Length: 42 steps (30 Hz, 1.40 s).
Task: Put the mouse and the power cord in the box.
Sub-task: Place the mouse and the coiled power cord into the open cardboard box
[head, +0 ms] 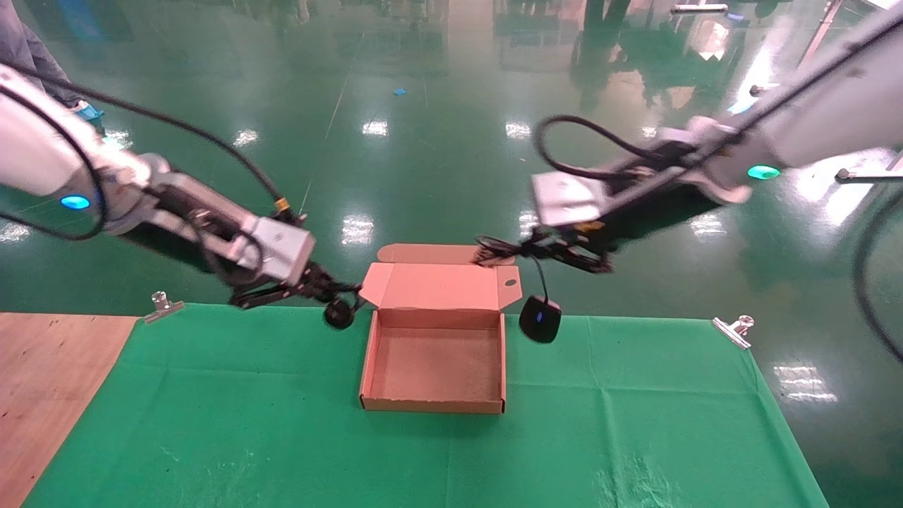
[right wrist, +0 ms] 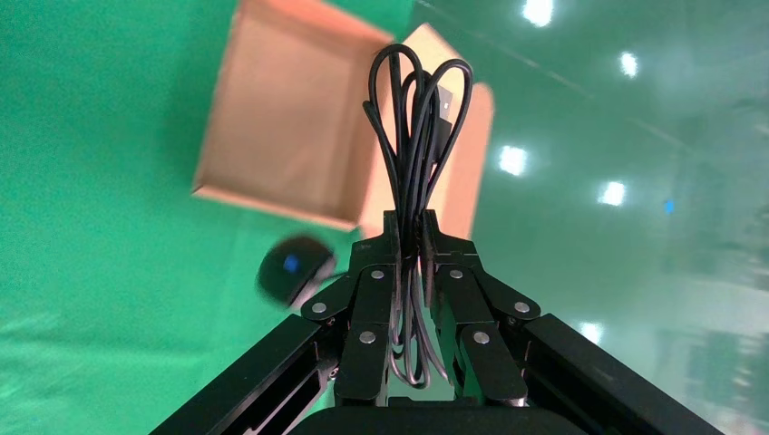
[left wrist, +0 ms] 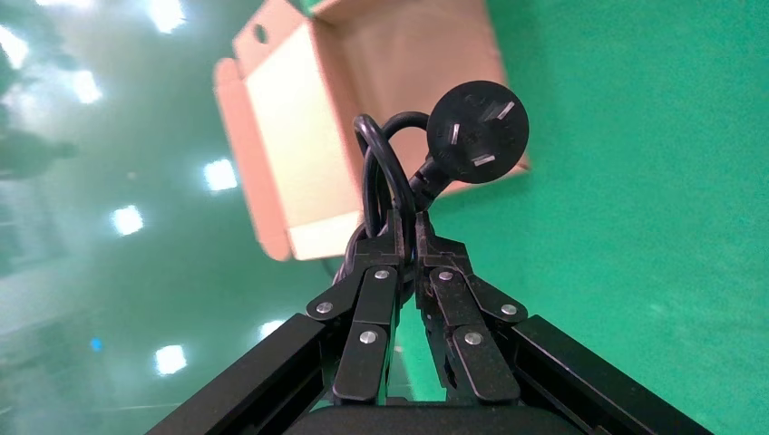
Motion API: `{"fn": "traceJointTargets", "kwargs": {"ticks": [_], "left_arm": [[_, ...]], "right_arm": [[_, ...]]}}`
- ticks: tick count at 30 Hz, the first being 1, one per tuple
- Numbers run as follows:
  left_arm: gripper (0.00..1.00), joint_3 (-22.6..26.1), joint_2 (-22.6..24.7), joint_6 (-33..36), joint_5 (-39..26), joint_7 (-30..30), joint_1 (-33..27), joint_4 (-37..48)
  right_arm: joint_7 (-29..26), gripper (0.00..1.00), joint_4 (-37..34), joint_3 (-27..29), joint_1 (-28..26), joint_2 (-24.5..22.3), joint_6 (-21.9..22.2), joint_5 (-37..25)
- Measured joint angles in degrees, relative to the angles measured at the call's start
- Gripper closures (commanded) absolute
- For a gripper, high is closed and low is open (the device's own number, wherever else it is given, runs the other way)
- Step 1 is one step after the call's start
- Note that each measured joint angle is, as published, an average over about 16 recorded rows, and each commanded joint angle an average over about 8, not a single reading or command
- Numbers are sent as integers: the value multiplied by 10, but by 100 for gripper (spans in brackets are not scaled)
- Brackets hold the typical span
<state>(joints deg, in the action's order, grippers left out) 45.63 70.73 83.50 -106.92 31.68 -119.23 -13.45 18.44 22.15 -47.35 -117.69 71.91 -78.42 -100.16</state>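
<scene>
Both my grippers are crowding the box. Next, my right gripper moves back with the mouse (head: 540,319) while my left gripper first lays the power cord inside (head: 437,364).
The brown cardboard box (head: 434,363) lies open in the middle of the green cloth, lid folded back, nothing inside. My left gripper (head: 331,288) hovers just left of the box's back corner, shut on the power cord (left wrist: 381,172); its round plug (left wrist: 478,131) sticks out past the fingertips. My right gripper (head: 525,248) hangs above the lid's right end, shut on the looped thin cable (right wrist: 417,118) of the mouse. The black mouse (head: 540,319) dangles from that cable just outside the box's right wall, above the cloth. It also shows in the right wrist view, mouse (right wrist: 292,269) beside box (right wrist: 281,118).
A green cloth (head: 635,409) covers the table, held by metal clips (head: 164,305) (head: 734,330) at the back edge. Bare wood (head: 49,381) shows at the left. Beyond the table is a shiny green floor.
</scene>
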Motion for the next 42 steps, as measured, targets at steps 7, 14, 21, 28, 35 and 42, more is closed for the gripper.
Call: {"fn": "traceJointTargets", "kwargs": {"ticks": [7, 14, 21, 28, 35, 42], "left_arm": [[100, -5, 35, -50, 4, -3, -4, 22], [100, -13, 55, -94, 16, 14, -2, 51], [100, -45, 52, -129, 65, 51, 23, 67], [100, -104, 40, -176, 152, 121, 103, 56], [100, -153, 31, -209, 226, 201, 223, 8], [100, -179, 33, -266, 259, 270, 339, -71]], "right_arm": [[-20, 100, -3, -5, -3, 41, 46, -3], [-13, 100, -18, -13, 1, 57, 76, 8], [-2, 100, -30, -25, 3, 55, 80, 26], [15, 100, -52, -30, 1, 44, 62, 42], [36, 100, -75, -27, 2, 28, 39, 54], [50, 100, -87, -23, 6, 14, 23, 62]]}}
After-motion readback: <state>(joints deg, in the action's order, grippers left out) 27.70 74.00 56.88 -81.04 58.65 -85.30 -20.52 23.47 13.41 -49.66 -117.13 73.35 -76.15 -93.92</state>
